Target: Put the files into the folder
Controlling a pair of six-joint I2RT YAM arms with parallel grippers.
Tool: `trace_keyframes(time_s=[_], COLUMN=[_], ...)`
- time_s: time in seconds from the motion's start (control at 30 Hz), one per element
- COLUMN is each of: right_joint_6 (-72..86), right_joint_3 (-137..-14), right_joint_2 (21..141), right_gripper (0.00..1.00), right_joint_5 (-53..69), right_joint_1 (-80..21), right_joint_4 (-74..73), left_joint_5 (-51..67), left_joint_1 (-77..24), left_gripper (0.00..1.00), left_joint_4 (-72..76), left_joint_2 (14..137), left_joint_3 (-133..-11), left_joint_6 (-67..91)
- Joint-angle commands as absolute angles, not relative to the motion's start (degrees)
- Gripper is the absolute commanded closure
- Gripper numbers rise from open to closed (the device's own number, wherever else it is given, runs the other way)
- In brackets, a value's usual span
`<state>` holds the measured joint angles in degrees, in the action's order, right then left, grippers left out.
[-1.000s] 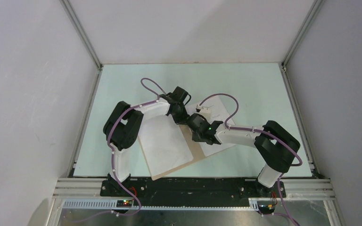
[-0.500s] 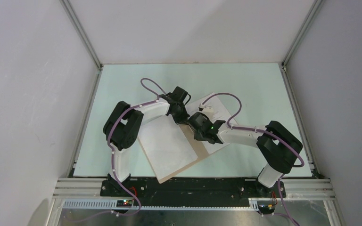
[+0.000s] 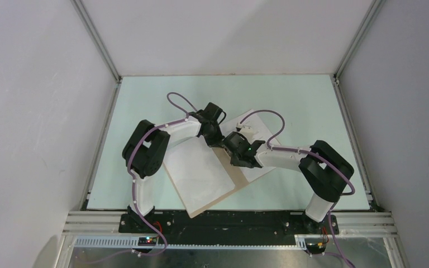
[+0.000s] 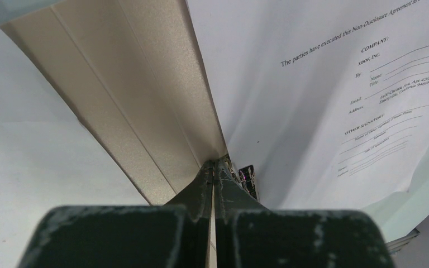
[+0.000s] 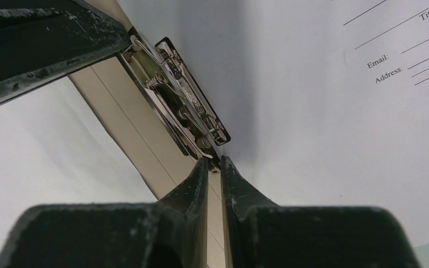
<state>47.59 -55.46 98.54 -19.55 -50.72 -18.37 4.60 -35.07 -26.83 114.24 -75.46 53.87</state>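
Note:
Next, I turn the folder straight, because it lies at a slant, its near corner at the front edge. Then my right gripper should push it outward by the clip's middle.
The tan folder lies open on the table, its spine between two white pages. The files, printed sheets, lie on its right half. A white page covers the left half. My left gripper is shut, with its tips down on the spine fold beside the metal clip. My right gripper is shut, jaws nearly together on the near end of the metal clip. The left fingers show just beyond the clip.
Pale green table top extends around the folder, walled by white panels with an aluminium frame. The folder's near corner reaches the table's front edge by the arm bases. Purple cables loop over both wrists.
The right arm has shifted left and slightly away. The folder has turned a little, so its near corner has slid right. The left arm has stayed put.

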Motion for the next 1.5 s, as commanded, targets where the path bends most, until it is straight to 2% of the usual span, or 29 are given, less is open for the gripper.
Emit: trace_keyframes(time_s=[0.0, 0.57, 0.83, 1.1, 1.3, 1.47], right_joint_6=[47.20, 39.16, 39.51, 38.83, 36.76, 33.38], right_joint_3=[-51.00, -50.70, -50.71, -51.61, -53.99, -56.26], right_joint_2=[105.27, 94.66, 94.33, 90.81, 88.83, 90.07], right_gripper=[0.97, 0.97, 0.94, 0.74, 0.66, 0.59], right_joint_5=[-22.11, -6.74, -5.76, -7.38, -10.37, -13.98], right_joint_1=[-49.17, -50.63, -50.64, -50.13, -49.56, -49.69], right_joint_4=[-27.46, -16.00, -15.51, -15.77, -17.67, -18.42], left_joint_5=[-0.73, -0.44, -0.44, 2.19, 3.69, 4.36], left_joint_1=[-35.10, -35.99, -36.25, -36.62, -36.58, -36.60], left_gripper=[1.00, 1.00, 1.00, 1.00, 1.00, 0.91], left_joint_4=[-33.31, -33.39, -33.37, -33.44, -33.74, -34.09], left_joint_2=[119.26, 118.65, 118.49, 118.81, 118.47, 116.90], left_joint_3=[-72.01, -74.55, -76.13, -82.15, -84.51, -85.92], left_joint_6=[50.37, 53.02, 52.54, 47.73, 45.90, 44.56])
